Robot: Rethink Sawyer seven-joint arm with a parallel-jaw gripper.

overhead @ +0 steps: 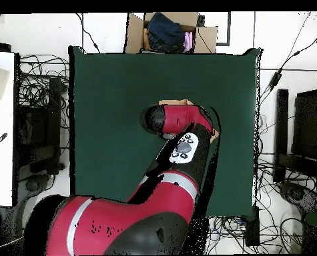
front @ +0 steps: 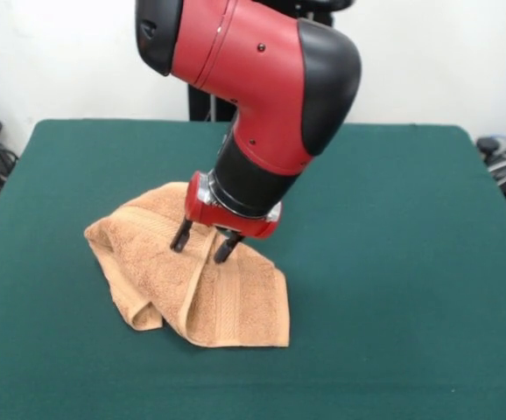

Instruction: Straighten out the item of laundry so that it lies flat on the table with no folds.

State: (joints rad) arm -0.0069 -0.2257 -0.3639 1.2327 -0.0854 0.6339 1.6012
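The orange-tan towel (front: 152,249) will slide along in one piece, still crumpled, when I pull it, because the raised fold (front: 200,267) is in the middle of the towel among overlapping layers.
The orange-tan towel (front: 192,280) lies crumpled on the green table (front: 393,227), left of centre, with folds along its near and left edges and a woven band showing at its right side. My gripper (front: 202,246) points down onto the towel's upper middle. Its two dark fingers (front: 181,236) stand apart, with their tips on the cloth to either side of a raised fold. In the overhead view the arm covers the gripper and most of the towel; only a strip of the towel (overhead: 176,102) shows on the table (overhead: 107,100).
A cardboard box (overhead: 135,33) with dark clothes in it stands beyond the table's far edge in the overhead view. Cables and black equipment (overhead: 301,133) lie on the floor at both sides. A white surface (overhead: 1,127) stands at the left.
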